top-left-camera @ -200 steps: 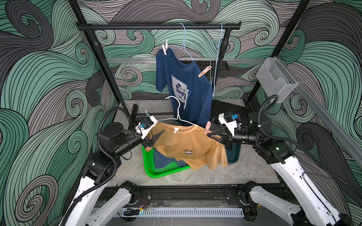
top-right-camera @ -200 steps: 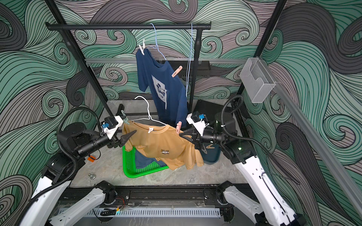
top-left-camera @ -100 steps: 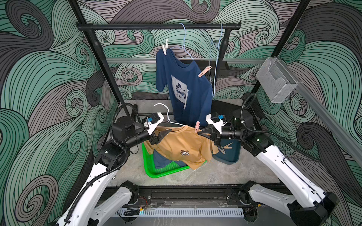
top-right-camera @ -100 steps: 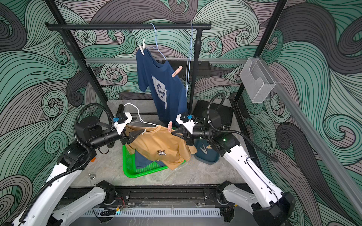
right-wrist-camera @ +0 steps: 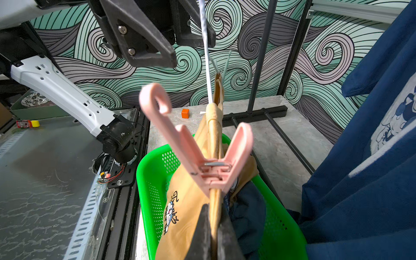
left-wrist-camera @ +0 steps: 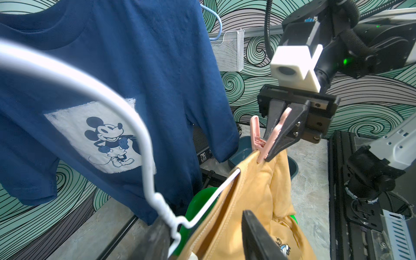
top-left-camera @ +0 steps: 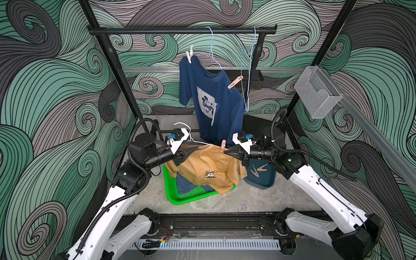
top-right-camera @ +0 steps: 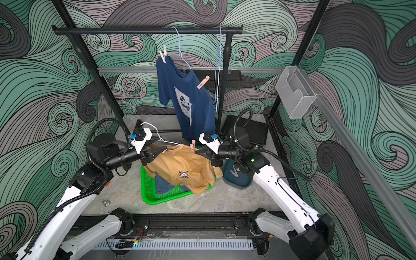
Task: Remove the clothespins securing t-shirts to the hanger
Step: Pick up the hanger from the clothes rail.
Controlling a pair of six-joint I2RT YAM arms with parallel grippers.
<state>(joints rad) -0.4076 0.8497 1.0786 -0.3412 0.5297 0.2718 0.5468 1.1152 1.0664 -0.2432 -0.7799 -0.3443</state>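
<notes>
My right gripper pinches the mustard t-shirt's shoulder (right-wrist-camera: 215, 202) below the pink clothespin, so it should open and squeeze the clothespin's handles (right-wrist-camera: 241, 142) while my left gripper steadies the hanger.
A mustard t-shirt (top-left-camera: 209, 166) hangs on a white hanger (top-left-camera: 186, 132) held low over the basket. A pink clothespin (top-left-camera: 223, 144) pins its right shoulder. My right gripper (top-left-camera: 226, 151) is shut on the shirt fold just beneath that clothespin (right-wrist-camera: 202, 162). At the other shoulder my left gripper (top-left-camera: 194, 148) is open, its jaws either side of the hanger wire (left-wrist-camera: 202, 202) and collar. The navy mouse-print t-shirt (top-left-camera: 211, 101) hangs from the rail, pinned by a white clothespin (top-left-camera: 189, 56) and a peach clothespin (top-left-camera: 235, 82).
A green basket (top-left-camera: 171, 193) under the mustard shirt holds a blue shirt (top-left-camera: 184, 184). A dark blue tray (top-left-camera: 269, 180) to its right holds loose clothespins (top-left-camera: 258, 170). An empty light-blue hanger (top-left-camera: 247, 67) hangs on the black rail (top-left-camera: 180, 30). A wire-mesh bin (top-left-camera: 317, 92) is on the right frame.
Both arms have drawn in towards the middle with the hanger between them. My left gripper's jaws have narrowed around the hanger's left shoulder. The right gripper has stayed shut on the shirt.
</notes>
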